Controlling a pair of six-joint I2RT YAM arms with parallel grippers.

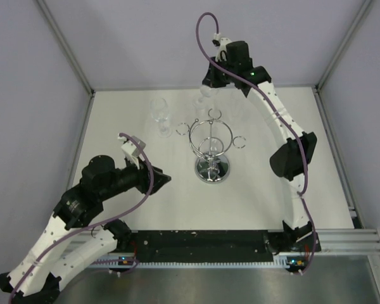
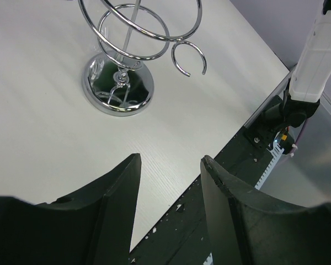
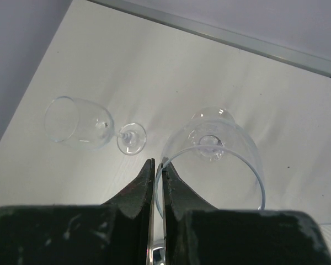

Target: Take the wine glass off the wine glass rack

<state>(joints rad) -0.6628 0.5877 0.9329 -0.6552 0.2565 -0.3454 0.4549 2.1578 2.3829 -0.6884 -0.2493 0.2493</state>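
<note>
The wine glass is hanging upright with its foot (image 3: 209, 147) over open tabletop behind the rack. My right gripper should keep lowering the wine glass until its foot stands flat.
The chrome wine glass rack (image 1: 211, 144) stands mid-table on its round mirrored base (image 2: 117, 87); a clear glass hangs on it. My right gripper (image 3: 158, 163) is shut on the rim of a clear wine glass (image 3: 220, 138). It holds the glass upright, foot downward, over the table behind the rack, and the glass shows faintly in the top view (image 1: 206, 95). My left gripper (image 2: 168, 165) is open and empty, high over the table's near edge, in front of and left of the rack.
A second clear wine glass (image 3: 80, 122) stands upright at the back left, also in the top view (image 1: 160, 119). Grey walls enclose the table on three sides. A black rail (image 1: 202, 242) runs along the near edge.
</note>
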